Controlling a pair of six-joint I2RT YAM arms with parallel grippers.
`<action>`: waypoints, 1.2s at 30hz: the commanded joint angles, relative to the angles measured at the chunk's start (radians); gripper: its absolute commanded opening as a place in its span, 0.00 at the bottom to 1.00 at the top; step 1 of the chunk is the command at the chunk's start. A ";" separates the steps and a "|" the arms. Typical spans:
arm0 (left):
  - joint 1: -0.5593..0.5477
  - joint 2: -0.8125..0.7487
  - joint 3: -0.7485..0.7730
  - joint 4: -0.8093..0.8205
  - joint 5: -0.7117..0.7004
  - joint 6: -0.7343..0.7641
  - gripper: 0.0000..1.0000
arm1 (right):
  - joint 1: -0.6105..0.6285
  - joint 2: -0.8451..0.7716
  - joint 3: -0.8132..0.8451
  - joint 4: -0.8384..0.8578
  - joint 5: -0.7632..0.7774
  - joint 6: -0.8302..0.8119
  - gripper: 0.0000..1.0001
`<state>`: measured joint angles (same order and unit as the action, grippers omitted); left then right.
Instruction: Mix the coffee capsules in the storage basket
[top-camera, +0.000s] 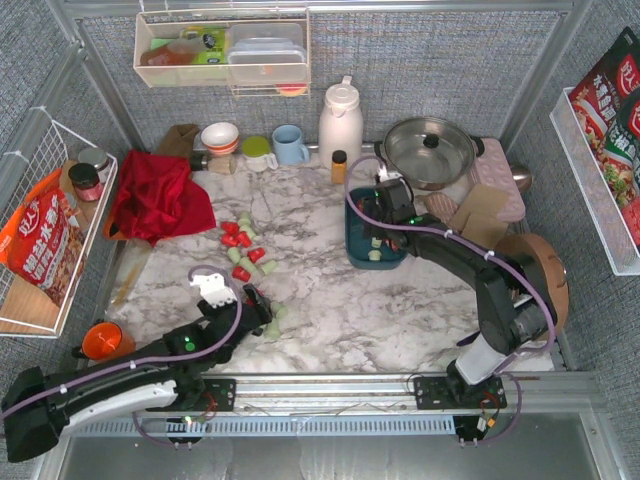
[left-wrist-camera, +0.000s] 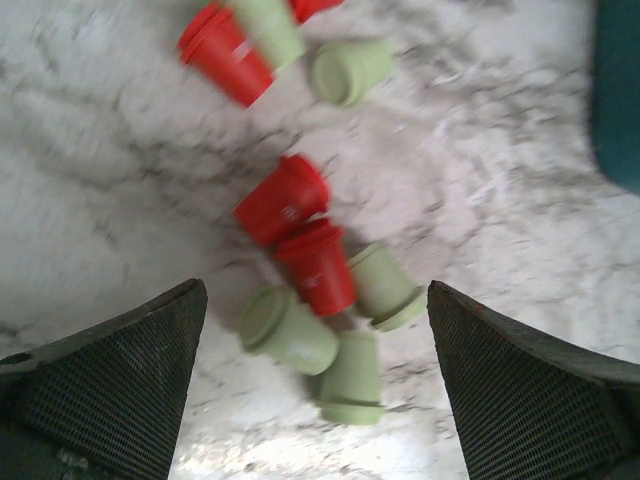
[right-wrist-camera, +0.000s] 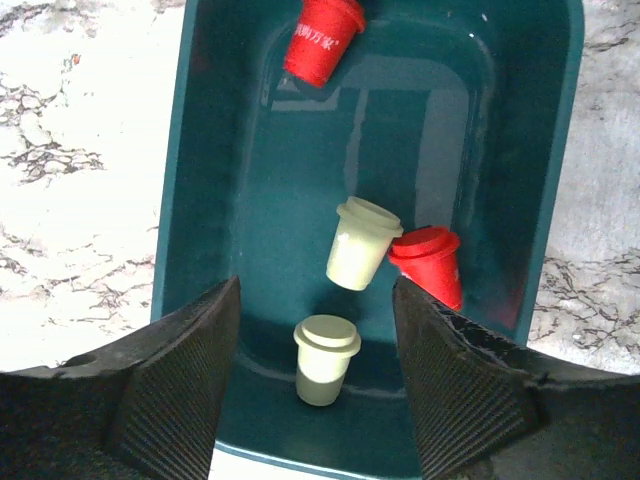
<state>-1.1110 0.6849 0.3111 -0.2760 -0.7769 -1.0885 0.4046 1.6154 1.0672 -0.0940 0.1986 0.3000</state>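
Next, my left gripper shifts across and comes down over the pale green capsule (left-wrist-camera: 350, 378) nearest the table's front edge, because red and pale green capsules (left-wrist-camera: 322, 290) crowd together across its opening.
Red and pale green coffee capsules (top-camera: 243, 252) lie scattered on the marble left of centre. My left gripper (top-camera: 258, 306) hangs open just above their near end. In the left wrist view, my left gripper (left-wrist-camera: 316, 288) spans three green capsules (left-wrist-camera: 288, 330) and two red capsules (left-wrist-camera: 318, 265), touching none. The dark teal storage basket (top-camera: 355, 240) stands right of centre with my right gripper (top-camera: 388, 222) over it. In the right wrist view, my right gripper (right-wrist-camera: 315, 290) is open over the basket (right-wrist-camera: 200, 150). A pale capsule (right-wrist-camera: 327, 358) sits between its fingers, apart from both. Another pale capsule (right-wrist-camera: 360, 243) and two red capsules (right-wrist-camera: 430, 262) lie inside.
A red cloth (top-camera: 155, 195) lies at the back left. A blue mug (top-camera: 290, 145), white thermos (top-camera: 340, 120), amber bottle (top-camera: 339, 165) and lidded pot (top-camera: 430, 150) line the back. A white wire basket (top-camera: 50, 230) hangs on the left wall, with an orange cup (top-camera: 100, 340) below it.
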 joint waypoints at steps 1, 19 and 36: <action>0.002 0.031 -0.015 -0.170 0.026 -0.206 0.99 | -0.002 -0.005 0.008 -0.008 -0.016 -0.006 0.68; 0.011 0.172 -0.021 -0.066 0.095 -0.074 0.81 | -0.002 -0.115 -0.032 -0.058 -0.130 0.000 0.68; 0.044 0.274 0.007 0.003 0.200 0.028 0.78 | -0.002 -0.102 -0.029 -0.056 -0.163 0.007 0.69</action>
<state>-1.0714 0.9333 0.3046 -0.2909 -0.6037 -1.0782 0.4007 1.5085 1.0386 -0.1497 0.0471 0.3000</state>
